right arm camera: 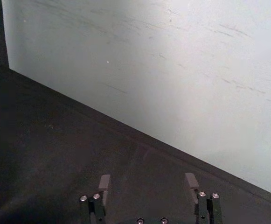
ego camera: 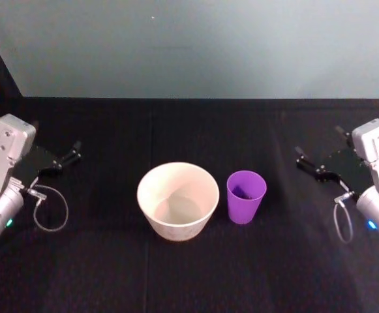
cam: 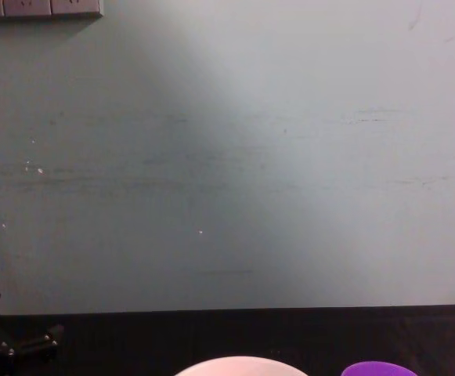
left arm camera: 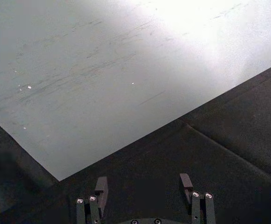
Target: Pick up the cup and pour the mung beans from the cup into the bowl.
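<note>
The cup (cam: 379, 370) shows a dark patch of beans deep below its rim, so the beans will slide along the purple inner side (cam: 379, 366) and spill late when I tip the cup.
A small purple cup (ego camera: 246, 195) stands upright on the black table, with dark contents at its bottom. Just to its left sits the wide pinkish-white bowl (ego camera: 149, 203), a small gap between them. In the chest view the bowl's rim (cam: 241, 365) and the cup's rim (cam: 378, 368) peek over the bottom edge. My left gripper (ego camera: 70, 156) rests open at the far left of the table, well away from the bowl. My right gripper (ego camera: 319, 160) is open at the far right, a hand's width from the cup. Both wrist views show open grippers (left arm camera: 144, 184) (right arm camera: 147, 181) with nothing between the fingers.
A black cloth covers the table (ego camera: 189, 130), which ends at a pale grey-green wall (ego camera: 196, 45) behind. A cable loop (ego camera: 50, 208) hangs by the left arm and another cable (ego camera: 342, 218) by the right. A wall socket strip (cam: 39, 8) sits high on the wall.
</note>
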